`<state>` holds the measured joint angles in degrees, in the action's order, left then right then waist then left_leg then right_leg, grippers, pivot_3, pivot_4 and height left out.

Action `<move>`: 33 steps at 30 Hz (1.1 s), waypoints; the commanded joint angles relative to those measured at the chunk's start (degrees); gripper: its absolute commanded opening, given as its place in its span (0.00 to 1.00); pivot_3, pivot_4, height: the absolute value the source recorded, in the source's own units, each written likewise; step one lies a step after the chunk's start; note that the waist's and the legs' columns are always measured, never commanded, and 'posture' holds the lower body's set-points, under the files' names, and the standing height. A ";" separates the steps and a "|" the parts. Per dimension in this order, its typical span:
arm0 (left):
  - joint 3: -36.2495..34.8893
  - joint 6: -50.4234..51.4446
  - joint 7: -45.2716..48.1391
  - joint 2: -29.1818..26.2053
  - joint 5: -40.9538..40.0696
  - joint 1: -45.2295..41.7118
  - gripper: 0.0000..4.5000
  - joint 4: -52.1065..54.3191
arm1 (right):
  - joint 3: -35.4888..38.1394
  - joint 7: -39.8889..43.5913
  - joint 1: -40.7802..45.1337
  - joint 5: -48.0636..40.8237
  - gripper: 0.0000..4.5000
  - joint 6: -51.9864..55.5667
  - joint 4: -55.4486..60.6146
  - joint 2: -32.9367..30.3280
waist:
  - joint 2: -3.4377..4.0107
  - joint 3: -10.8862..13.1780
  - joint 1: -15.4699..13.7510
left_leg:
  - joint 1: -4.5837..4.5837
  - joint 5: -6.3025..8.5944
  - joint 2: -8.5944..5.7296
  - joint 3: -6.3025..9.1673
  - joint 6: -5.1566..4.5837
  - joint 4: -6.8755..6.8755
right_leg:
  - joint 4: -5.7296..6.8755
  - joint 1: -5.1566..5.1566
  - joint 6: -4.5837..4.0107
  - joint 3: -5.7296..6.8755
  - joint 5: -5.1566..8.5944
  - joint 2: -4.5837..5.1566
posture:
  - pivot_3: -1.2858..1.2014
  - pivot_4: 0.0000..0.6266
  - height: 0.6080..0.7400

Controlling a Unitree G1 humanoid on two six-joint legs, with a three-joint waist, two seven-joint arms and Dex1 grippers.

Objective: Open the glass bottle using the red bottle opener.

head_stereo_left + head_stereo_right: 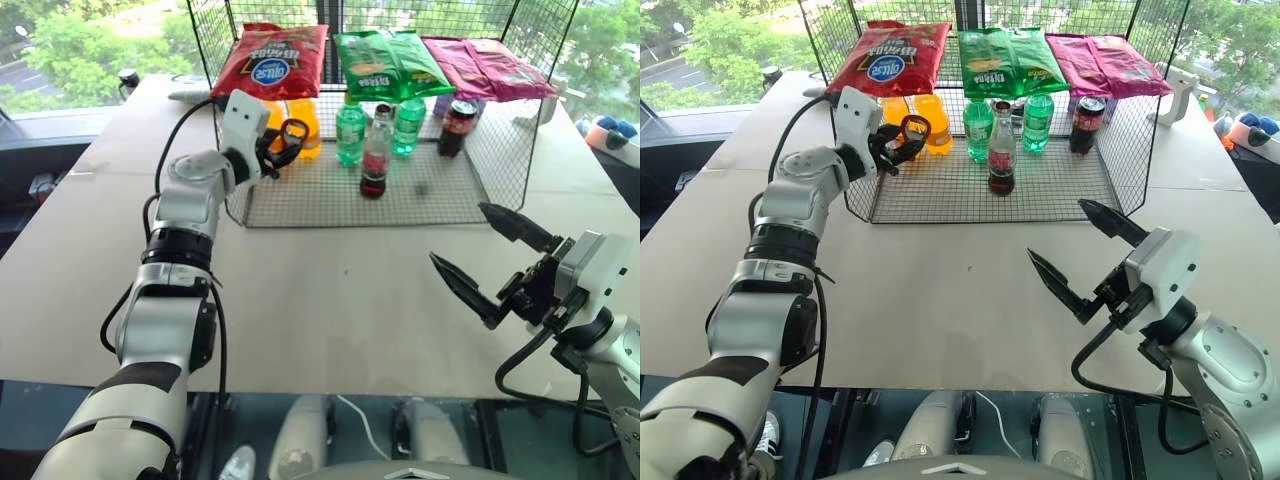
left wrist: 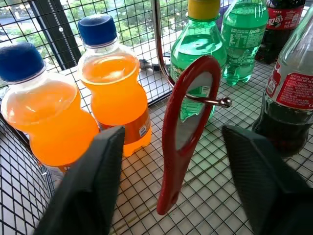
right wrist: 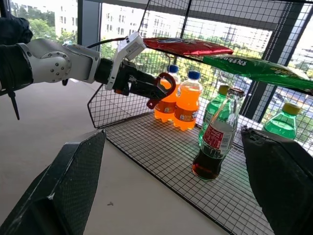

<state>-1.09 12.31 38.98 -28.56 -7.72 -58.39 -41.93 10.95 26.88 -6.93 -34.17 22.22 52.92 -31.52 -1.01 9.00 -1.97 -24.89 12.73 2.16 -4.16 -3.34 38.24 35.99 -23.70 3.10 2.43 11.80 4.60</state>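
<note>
The red bottle opener (image 2: 175, 169) will slide free when I pull it off, since the wide loop hangs loosely over the hook's small ball tip (image 2: 225, 102).
The red bottle opener (image 2: 188, 127) hangs by its loop from a metal hook (image 2: 215, 101) inside the wire cage. My left gripper (image 1: 283, 143) reaches into the cage's left side, open, one finger (image 2: 93, 181) on each side of the opener and neither touching it. The glass bottle (image 1: 376, 150), clear with dark liquid at its bottom and a red label, stands upright on the cage floor to the right of the opener. My right gripper (image 1: 458, 232) hovers over the table in front of the cage, open wide and holding nothing.
The wire cage (image 1: 470, 190) stands at the table's far side. It holds two orange soda bottles (image 2: 115, 93), green bottles (image 1: 350, 130) and a dark cola bottle (image 1: 458, 126). Three chip bags (image 1: 385, 62) lie on its top. Bare table (image 1: 330, 290) lies in front.
</note>
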 commanded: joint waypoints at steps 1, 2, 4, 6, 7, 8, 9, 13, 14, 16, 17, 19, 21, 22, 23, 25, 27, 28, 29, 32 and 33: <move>-0.95 -2.12 0.46 0.10 0.07 -1.92 0.21 -0.58 | 0.12 -0.43 0.08 0.17 1.00 -1.12 0.92 0.25 | 0.00 0.00 0.00 | 0.00 0.00 0.00 -0.01 0.00 0.00 | 0.00 0.00 0.00 0.00 0.00 0.00 | 0.52 0.24 1.00; -1.03 -2.28 0.54 0.13 0.02 -1.96 0.11 -0.71 | 0.12 -0.41 0.05 0.24 1.00 -1.12 0.91 0.29 | 0.00 0.00 0.00 | 0.00 0.00 0.00 -0.01 0.00 0.00 | 0.00 0.00 0.00 0.00 0.00 0.00 | 0.52 0.24 1.00; -1.13 -2.46 0.77 0.11 -0.01 -2.04 0.01 -0.89 | 0.15 -0.43 0.15 0.30 1.00 -1.03 0.86 0.31 | 0.00 0.00 0.01 | 0.00 0.00 0.00 -0.01 0.00 0.00 | 0.00 0.00 -0.01 0.00 0.01 0.00 | 0.52 0.24 1.00; -1.45 -2.46 1.20 0.00 -0.26 -1.97 0.01 -0.65 | 0.12 -0.56 0.28 0.35 1.00 -0.87 0.85 0.33 | 0.00 0.00 0.01 | 0.00 0.00 0.00 -0.01 0.00 0.00 | 0.00 0.00 0.00 0.00 0.00 0.00 | 0.52 0.24 1.00; -1.59 -2.31 1.43 -0.05 -0.42 -1.87 0.01 -0.34 | 0.10 -0.63 0.35 0.36 1.00 -0.77 0.85 0.33 | 0.00 0.00 0.01 | 0.00 0.00 0.00 -0.01 0.00 0.00 | 0.00 0.00 0.00 0.00 0.00 0.00 | 0.52 0.24 1.00; -1.79 -2.13 1.68 -0.08 -0.67 -1.70 0.01 0.10 | 0.04 -0.70 0.35 0.39 1.00 -0.69 0.90 0.34 | 0.00 0.00 0.01 | 0.00 0.00 0.00 0.00 0.00 0.00 | 0.00 0.00 0.00 0.00 0.00 0.00 | 0.52 0.24 1.00; -2.05 -1.97 1.99 -0.05 -1.11 -1.47 0.01 0.74 | -0.01 -0.78 0.38 0.38 1.00 -0.60 0.92 0.34 | 0.00 0.00 0.01 | 0.00 0.00 0.00 -0.01 0.00 0.01 | 0.00 0.00 0.00 0.00 0.00 0.00 | 0.52 0.24 1.00; -3.31 -0.59 4.14 -0.16 -3.62 0.37 0.01 4.98 | -0.23 -1.13 0.62 0.15 1.00 -0.19 0.73 0.23 | 0.00 0.00 0.03 | 0.00 0.00 0.00 0.00 0.00 0.01 | 0.01 0.00 -0.01 0.00 0.00 0.00 | 0.52 0.24 1.00; -3.52 0.09 4.79 -0.28 -4.25 1.01 0.01 6.37 | -0.27 -1.17 0.69 0.14 1.00 -0.16 0.66 0.19 | 0.00 0.00 0.03 | 0.00 0.00 0.01 0.01 0.00 0.01 | 0.01 0.00 -0.01 0.00 0.00 0.00 | 0.52 0.24 1.00; -3.99 1.62 5.83 -0.75 -5.18 2.41 0.01 9.24 | -0.38 -1.28 0.96 0.11 1.00 -0.05 0.52 0.11 | 0.00 0.00 0.04 | 0.00 0.00 0.01 0.03 0.00 0.01 | 0.01 0.00 -0.01 -0.02 0.00 0.01 | 0.52 0.24 1.00; -4.24 2.49 6.39 -1.09 -5.63 3.25 0.01 10.85 | -0.40 -1.28 1.03 0.08 1.00 -0.03 0.42 0.06 | 0.00 0.00 0.04 | 0.00 0.00 0.00 0.04 0.00 0.01 | 0.01 0.00 -0.01 -0.01 0.00 0.01 | 0.52 0.24 1.00; -4.72 4.48 7.34 -1.85 -6.71 4.74 0.01 13.95 | -0.42 -1.24 1.13 0.01 1.00 0.02 0.22 -0.04 | 0.00 0.00 0.02 | 0.00 0.00 0.01 0.03 0.00 0.02 | 0.01 0.00 -0.01 -0.02 0.00 0.01 | 0.52 0.24 1.00; -4.92 6.22 7.97 -2.53 -7.53 6.00 0.01 16.63 | -0.38 -1.11 1.22 -0.16 1.00 0.15 -0.06 -0.17 | 0.00 0.00 0.06 | 0.00 0.00 0.01 0.05 0.00 0.03 | 0.02 0.01 -0.02 -0.01 0.01 0.01 | 0.52 0.24 1.00; -4.94 6.92 8.16 -2.84 -7.79 6.61 0.01 17.72 | -0.38 -1.10 1.29 -0.34 1.00 0.31 -0.23 -0.20 | 0.00 0.00 0.11 | 0.00 0.00 0.01 0.05 0.00 0.03 | 0.02 0.01 -0.03 -0.02 0.01 0.00 | 0.52 0.24 1.00; -4.97 7.49 8.25 -3.05 -7.98 7.06 0.01 18.54 | -0.39 -1.10 1.35 -0.46 1.00 0.41 -0.35 -0.22 | 0.00 0.00 0.17 | 0.02 0.00 0.01 0.06 0.00 0.03 | 0.03 0.01 -0.03 -0.02 0.01 0.01 | 0.52 0.24 1.00; -5.01 8.52 8.56 -3.44 -8.61 8.20 0.01 20.08 | -0.71 -1.12 1.60 -0.35 1.00 0.72 -0.72 -0.35 | 0.00 0.00 0.28 | 0.02 0.00 0.01 0.07 0.00 0.04 | 0.05 0.01 -0.03 -0.03 0.01 0.01 | 0.52 0.24 1.00; -5.16 10.51 9.30 -3.57 -10.05 9.19 0.01 21.98 | -1.00 -1.42 1.99 0.54 1.00 1.13 -1.13 -0.56 | 0.00 0.00 0.51 | 0.03 0.00 0.01 0.07 0.00 0.04 | 0.07 0.01 -0.04 -0.03 0.02 0.01 | 0.52 0.24 1.00; -5.40 12.20 9.88 -3.49 -11.39 9.66 0.01 23.35 | -1.01 -1.96 2.30 1.22 1.00 1.37 -1.36 -0.50 | 0.00 0.00 0.61 | 0.04 0.00 0.01 0.08 0.00 0.04 | 0.08 0.01 -0.04 -0.04 0.01 0.01 | 0.52 0.24 1.00; -5.90 14.53 10.29 -3.26 -13.22 10.25 0.01 25.23 | -1.28 -2.89 2.80 1.63 1.00 2.66 -1.59 -0.65 | 0.00 0.00 0.71 | 0.04 0.00 0.02 0.08 0.00 0.04 | 0.09 0.01 -0.03 -0.04 0.01 0.01 | 0.52 0.24 1.00; -9.91 28.74 8.39 -1.44 -22.98 11.43 0.01 31.60 | -3.34 -6.03 5.60 3.56 1.00 7.19 -1.71 -1.18 | -0.01 0.01 1.17 | 0.04 0.00 0.04 0.09 0.00 0.08 | 0.13 0.00 -0.03 -0.08 0.01 0.01 | 0.52 0.24 1.00; -11.58 34.14 6.54 -0.60 -26.24 11.77 0.01 33.50 | -4.90 -7.13 6.84 5.99 1.00 9.49 -0.66 -2.79 | -0.01 0.01 1.22 | 0.04 0.00 0.09 0.11 0.00 0.09 | 0.20 -0.01 -0.03 -0.09 0.01 0.03 | 0.52 0.24 1.00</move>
<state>-9.69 39.52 47.24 -29.47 -28.21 -46.43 -13.49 7.09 21.48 -1.38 -30.14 29.36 50.16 -32.81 -1.02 9.00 -0.75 -24.82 12.72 2.24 -4.06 -3.34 38.34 36.22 -23.71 3.08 2.32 11.82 4.64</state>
